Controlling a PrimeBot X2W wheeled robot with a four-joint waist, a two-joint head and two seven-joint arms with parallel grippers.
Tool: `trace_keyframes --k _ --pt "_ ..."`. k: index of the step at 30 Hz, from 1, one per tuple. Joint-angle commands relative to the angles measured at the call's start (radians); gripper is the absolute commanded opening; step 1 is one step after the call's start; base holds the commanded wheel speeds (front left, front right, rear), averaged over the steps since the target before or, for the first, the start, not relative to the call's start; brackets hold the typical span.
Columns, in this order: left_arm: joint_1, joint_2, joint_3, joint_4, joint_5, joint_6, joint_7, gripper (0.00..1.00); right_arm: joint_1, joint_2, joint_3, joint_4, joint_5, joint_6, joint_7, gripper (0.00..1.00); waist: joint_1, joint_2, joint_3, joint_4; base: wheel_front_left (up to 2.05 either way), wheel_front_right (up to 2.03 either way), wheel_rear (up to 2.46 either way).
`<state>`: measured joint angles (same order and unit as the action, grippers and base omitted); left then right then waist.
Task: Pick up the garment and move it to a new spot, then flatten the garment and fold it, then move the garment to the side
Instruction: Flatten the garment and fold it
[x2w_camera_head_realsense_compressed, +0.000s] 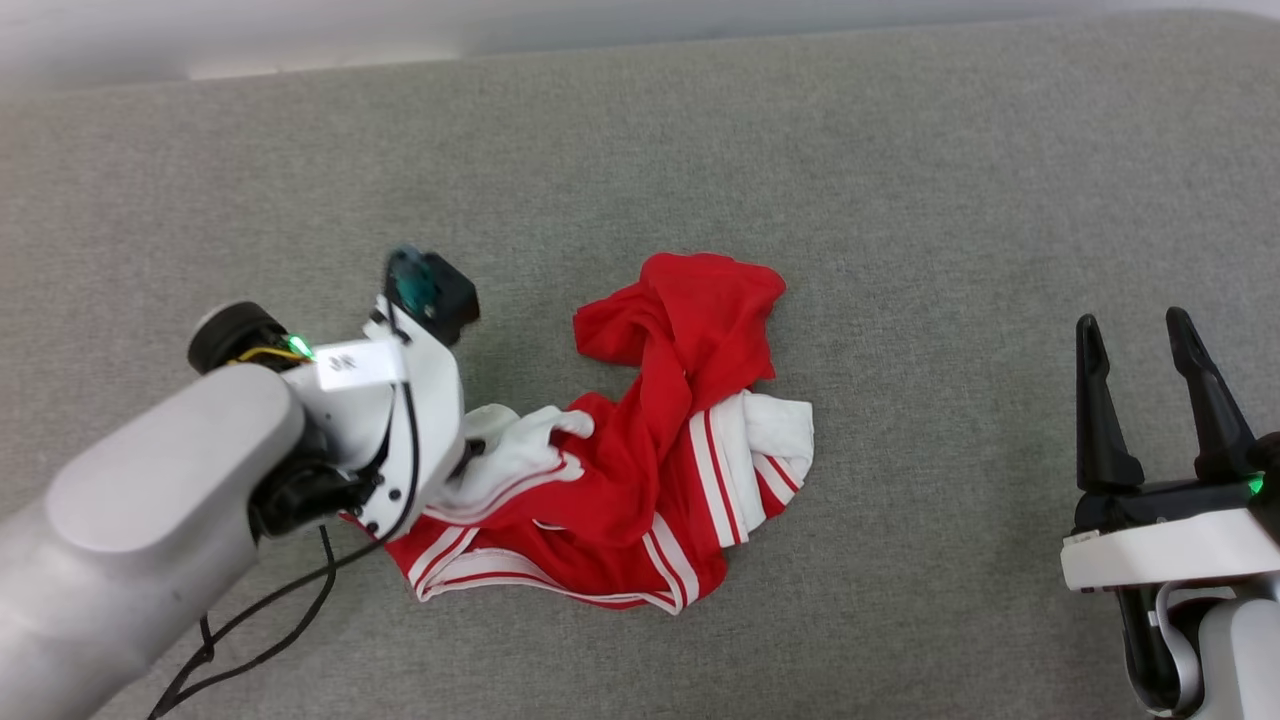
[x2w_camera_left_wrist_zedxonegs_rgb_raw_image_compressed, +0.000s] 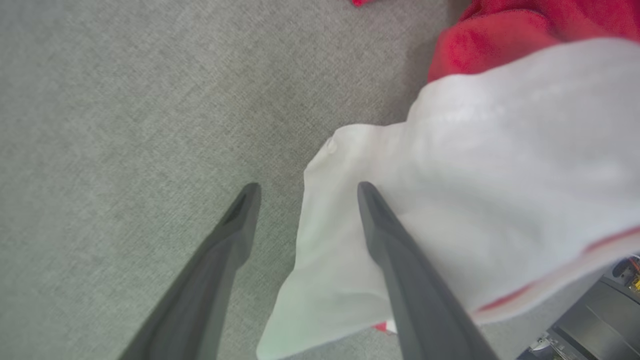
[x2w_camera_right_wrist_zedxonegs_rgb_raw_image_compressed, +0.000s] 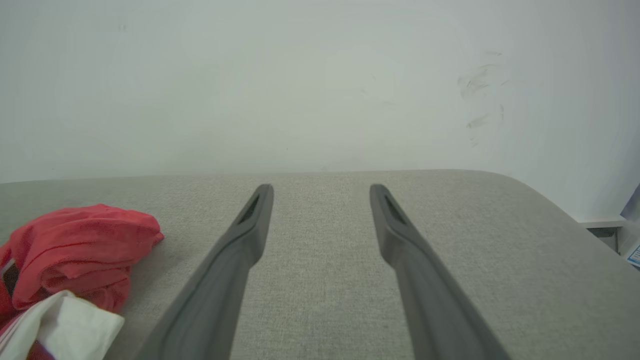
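My gripper will uncover hidden lettering on the garment (x2w_camera_head_realsense_compressed: 654, 420) when it pulls the garment's sleeve, because a black patch edged in white (x2w_camera_right_wrist_zedxonegs_rgb_raw_image_compressed: 9, 276) shows between the red folds.
The garment (x2w_camera_head_realsense_compressed: 650, 440) lies crumpled in the middle of the grey surface, red with white sleeves and striped trim. My left arm reaches over its left edge. In the left wrist view the left gripper (x2w_camera_left_wrist_zedxonegs_rgb_raw_image_compressed: 305, 192) is open, and the edge of a white sleeve (x2w_camera_left_wrist_zedxonegs_rgb_raw_image_compressed: 450, 200) lies between and beneath its fingers, with red cloth beyond. My right gripper (x2w_camera_head_realsense_compressed: 1140, 345) stands open at the right, well apart from the garment (x2w_camera_right_wrist_zedxonegs_rgb_raw_image_compressed: 70, 260), with nothing between its fingers (x2w_camera_right_wrist_zedxonegs_rgb_raw_image_compressed: 257, 215).
The grey fabric surface (x2w_camera_head_realsense_compressed: 900, 180) stretches wide around the garment, with a rounded far-right corner (x2w_camera_right_wrist_zedxonegs_rgb_raw_image_compressed: 540, 195) and a pale wall (x2w_camera_right_wrist_zedxonegs_rgb_raw_image_compressed: 320, 75) behind it. A black cable (x2w_camera_head_realsense_compressed: 260, 620) hangs from my left arm at the lower left.
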<state>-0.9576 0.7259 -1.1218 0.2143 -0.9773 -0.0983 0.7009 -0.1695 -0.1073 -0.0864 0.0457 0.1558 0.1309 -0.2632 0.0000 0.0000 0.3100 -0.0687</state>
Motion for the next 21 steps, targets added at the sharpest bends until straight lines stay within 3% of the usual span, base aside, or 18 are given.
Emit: trace_keyframes --k 1,9,10,11,18,21 --pt "0.001 -0.007 -0.012 0.008 0.01 -0.006 0.007 1.0 -0.012 -0.003 0.001 -0.003 0.003 0.0 -0.002 1.0 0.0 0.0 0.013 -0.007 0.0 0.0 0.0" --pt "0.035 -0.05 -0.111 0.121 0.012 -0.025 0.055 1.0 -0.04 0.007 0.011 0.001 0.0 0.0 -0.002 1.0 0.0 0.0 0.049 -0.026 0.0 0.0 0.0" --pt "0.037 -0.054 -0.117 0.13 0.009 -0.027 0.056 0.43 -0.041 0.007 0.011 0.002 0.0 0.0 -0.002 1.0 0.0 0.0 0.05 -0.027 0.0 0.0 0.0" --pt "0.036 -0.056 -0.122 0.135 0.011 -0.026 0.049 0.0 -0.042 0.007 0.009 0.003 -0.001 0.0 -0.002 1.0 0.0 0.0 0.051 -0.027 0.0 0.0 0.0" --pt "-0.021 -0.065 -0.105 0.094 -0.008 -0.031 -0.043 0.0 -0.019 0.007 -0.012 0.007 -0.01 -0.001 -0.002 1.0 0.0 0.0 0.022 -0.007 0.0 0.0 0.0" --pt "-0.058 -0.041 -0.076 0.075 -0.009 -0.031 -0.104 0.0 -0.012 0.005 -0.015 0.007 -0.013 0.0 -0.002 1.0 0.0 0.0 0.005 0.004 0.0 0.0 0.0"
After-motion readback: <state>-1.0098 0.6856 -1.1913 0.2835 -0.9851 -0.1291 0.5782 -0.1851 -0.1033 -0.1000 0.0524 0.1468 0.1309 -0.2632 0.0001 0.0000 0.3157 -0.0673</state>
